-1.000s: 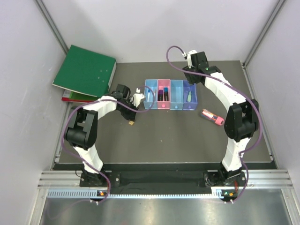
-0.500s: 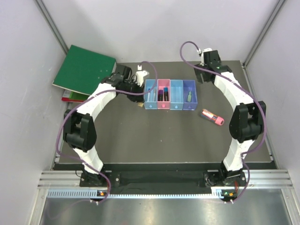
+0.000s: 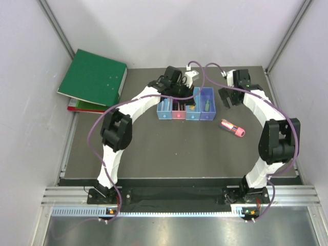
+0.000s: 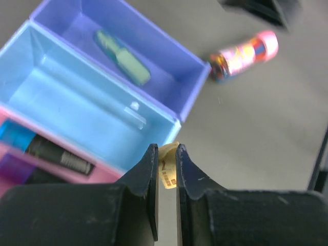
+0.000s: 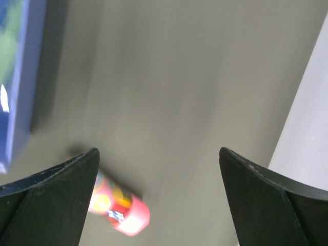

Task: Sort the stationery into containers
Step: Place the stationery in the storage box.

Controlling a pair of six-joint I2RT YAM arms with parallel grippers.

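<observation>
I keep my left gripper going over the open bottom beside the small green piece in the purple bin and release the tiny orange piece there.
The four joined bins stand mid-table: light blue, pink, light blue, purple. My left gripper hangs over the second light blue bin, shut on the tiny orange piece. The purple bin holds the small green piece, which also shows in the top view. The black-blue marker lies in the pink bin. My left arm hides much of the left bins from above. My right gripper is open and empty, behind the chunky pink-red tube, which lies on the mat in front of it.
Large green binders lie stacked at the back left corner. White walls close in the mat on the left, back and right. The purple bin's wall is just left of my right gripper.
My left arm has swung from left of the bins to over them, carrying the orange piece. My right arm has moved right and forward, away from the purple bin toward the tube.
</observation>
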